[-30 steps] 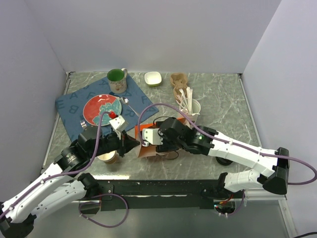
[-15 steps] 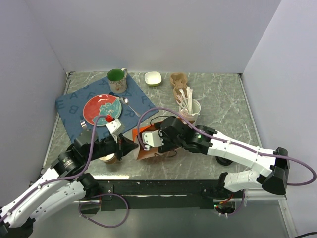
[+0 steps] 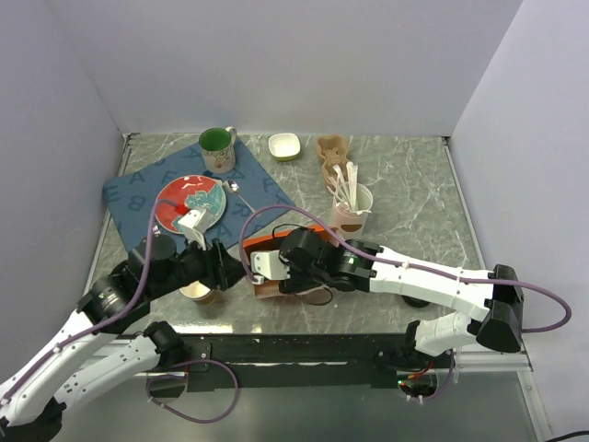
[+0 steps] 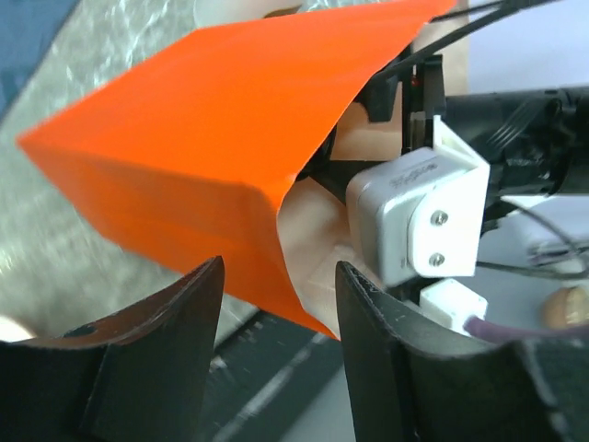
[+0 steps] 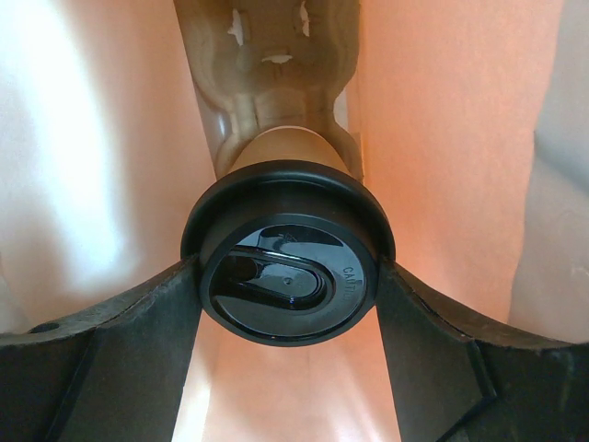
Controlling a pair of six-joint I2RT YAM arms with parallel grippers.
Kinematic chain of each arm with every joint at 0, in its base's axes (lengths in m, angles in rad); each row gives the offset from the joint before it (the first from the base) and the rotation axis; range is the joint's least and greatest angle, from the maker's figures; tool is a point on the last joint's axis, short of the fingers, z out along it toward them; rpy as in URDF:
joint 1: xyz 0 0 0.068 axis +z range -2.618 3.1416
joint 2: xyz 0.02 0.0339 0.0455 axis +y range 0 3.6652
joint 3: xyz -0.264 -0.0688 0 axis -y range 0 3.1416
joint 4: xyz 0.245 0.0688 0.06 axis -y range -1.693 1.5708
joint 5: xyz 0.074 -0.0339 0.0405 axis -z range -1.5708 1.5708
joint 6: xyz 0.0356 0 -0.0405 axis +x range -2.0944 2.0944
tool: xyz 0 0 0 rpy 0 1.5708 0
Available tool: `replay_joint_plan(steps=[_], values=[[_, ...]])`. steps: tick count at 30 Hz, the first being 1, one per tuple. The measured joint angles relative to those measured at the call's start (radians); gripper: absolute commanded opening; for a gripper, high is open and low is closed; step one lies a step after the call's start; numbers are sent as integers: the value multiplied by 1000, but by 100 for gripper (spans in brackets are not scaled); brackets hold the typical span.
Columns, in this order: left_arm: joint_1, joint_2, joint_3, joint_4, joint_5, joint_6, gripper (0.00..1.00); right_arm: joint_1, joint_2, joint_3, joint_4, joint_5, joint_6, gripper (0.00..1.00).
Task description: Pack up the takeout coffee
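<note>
Next, I pinch (image 4: 305,293) the bag's near edge (image 4: 287,247) with my left gripper and keep the bag steady around my right gripper, because that edge hangs loose between my left gripper's open fingers.
The takeout coffee (image 5: 287,276), a brown paper cup under a round black lid, lies deep inside an orange paper bag (image 3: 264,242). My right gripper (image 5: 287,276) is shut on it, both fingers pressed against the lid's rim, orange bag walls all round. From above, the right gripper (image 3: 276,267) reaches into the bag's mouth and the cup itself is hidden. My left gripper (image 4: 279,276) is open at the bag (image 4: 212,138), whose near edge hangs between the jaws with gaps on both sides. In the top view the left gripper (image 3: 235,272) sits just left of the bag.
A lidless tan paper cup (image 3: 201,293) stands under the left arm. Behind are a red plate (image 3: 189,203) on a blue cloth (image 3: 138,189), a green mug (image 3: 216,147), a white bowl (image 3: 283,145), a cardboard carrier (image 3: 331,152) and a cup of utensils (image 3: 352,204).
My left jaws have opened off the bag's edge and that arm drew back left. The right arm pushed further left into the bag with the coffee.
</note>
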Motion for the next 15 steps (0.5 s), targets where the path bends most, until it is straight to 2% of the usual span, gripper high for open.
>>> replay_joint_plan(steps=[9,15], values=[[0,-40,63,-206,-43,-255,60,23,25,33,9,29,119,56],[0,-40,63,-261,-87,-324,60,42,45,35,8,43,169,55]])
